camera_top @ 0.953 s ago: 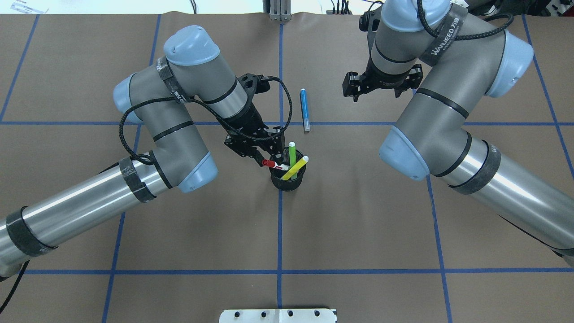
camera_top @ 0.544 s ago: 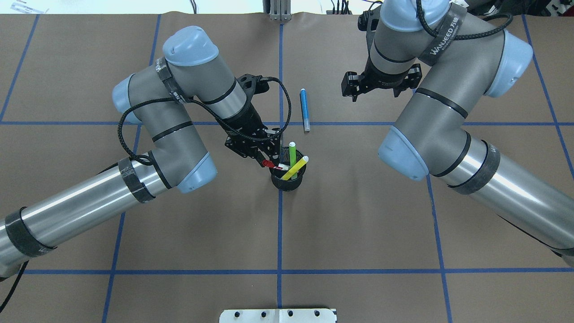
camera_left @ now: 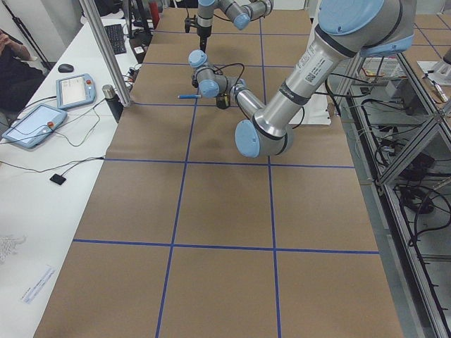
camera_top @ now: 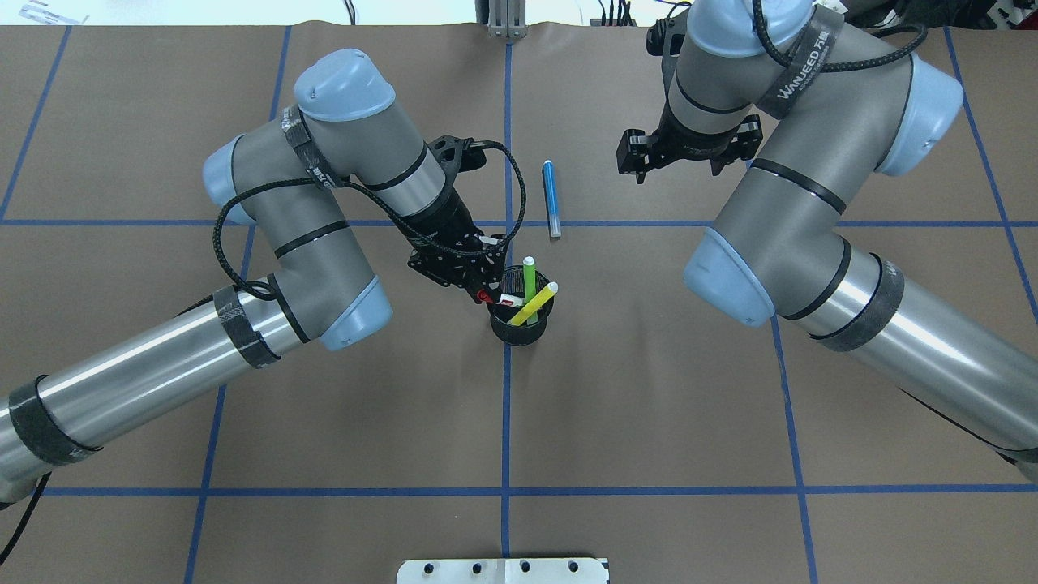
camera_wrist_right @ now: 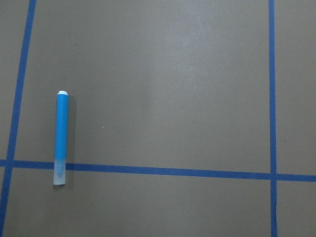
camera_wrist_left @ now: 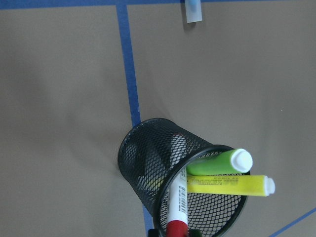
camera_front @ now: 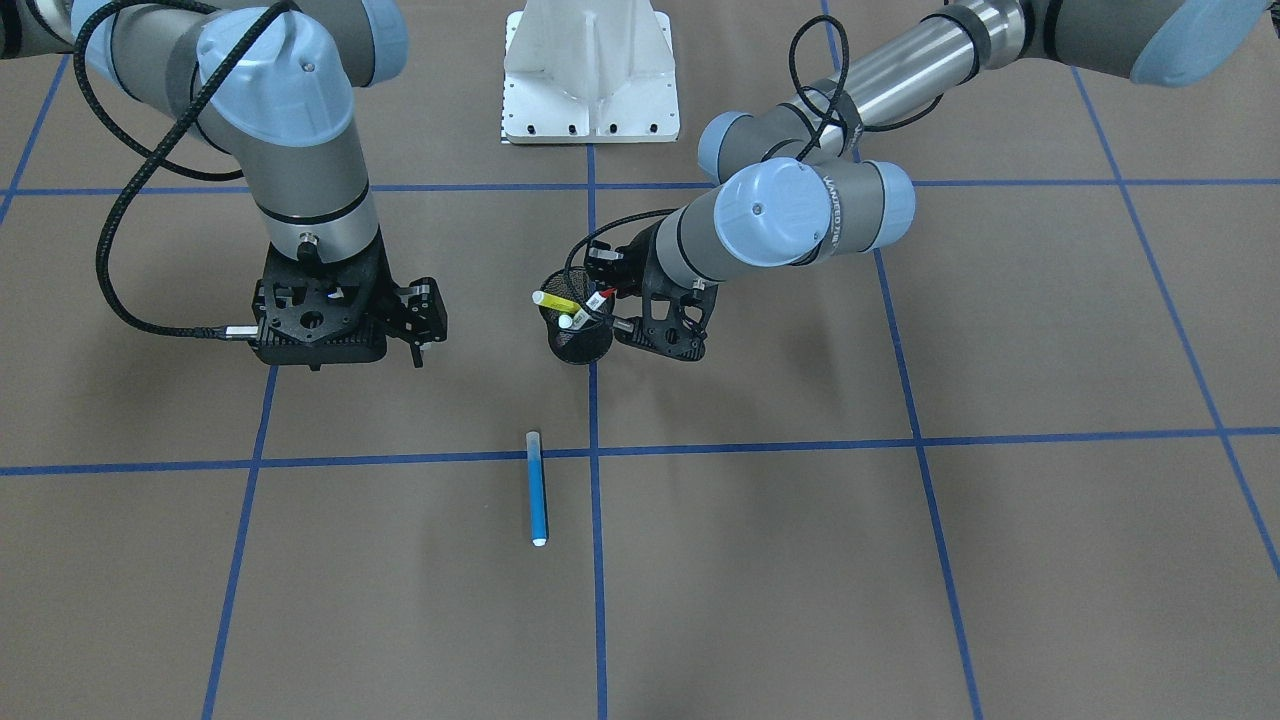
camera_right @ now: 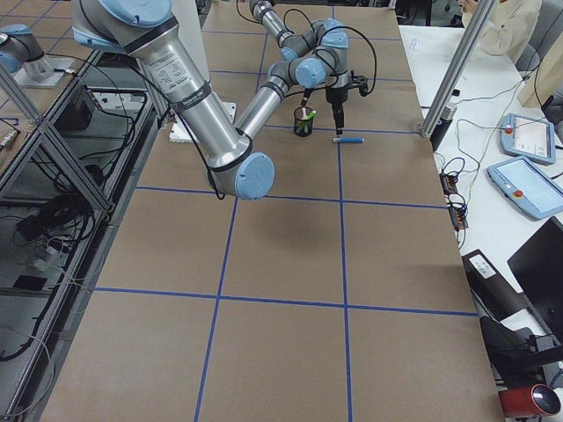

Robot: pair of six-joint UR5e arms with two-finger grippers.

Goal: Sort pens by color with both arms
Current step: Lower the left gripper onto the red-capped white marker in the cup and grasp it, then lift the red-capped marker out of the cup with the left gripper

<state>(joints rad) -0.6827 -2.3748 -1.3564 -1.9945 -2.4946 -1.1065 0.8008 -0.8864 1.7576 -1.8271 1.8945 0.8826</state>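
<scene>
I expect the red-capped pen (camera_front: 590, 308) to slide out whole with its cap still on when I lift it, because the red cap sits flush (camera_wrist_left: 177, 222) against the pen's white body.
A black mesh cup (camera_top: 519, 330) (camera_wrist_left: 148, 163) stands at the table's middle. It holds a green pen (camera_top: 529, 276) (camera_wrist_left: 217, 163), a yellow pen (camera_top: 537, 302) (camera_wrist_left: 227, 185) and a red-capped pen (camera_wrist_left: 177, 217). My left gripper (camera_top: 485, 292) (camera_front: 612, 300) is low at the cup's rim, closing, with a jaw on either side of the red cap. A blue pen (camera_top: 551, 199) (camera_front: 537, 488) (camera_wrist_right: 61, 138) lies flat beyond the cup. My right gripper (camera_top: 641, 162) (camera_front: 418, 340) hovers open and empty to the blue pen's right in the overhead view.
The brown table is marked with blue tape lines (camera_top: 506, 422). The white base pedestal (camera_front: 590, 70) sits at the robot's side. A side bench with tablets (camera_right: 528, 136) and a metal post (camera_right: 449, 79) runs along the far edge.
My left gripper has narrowed its jaws around the red pen's cap, which is now mostly covered in the overhead view. The right arm has barely moved. The pens stay in place.
</scene>
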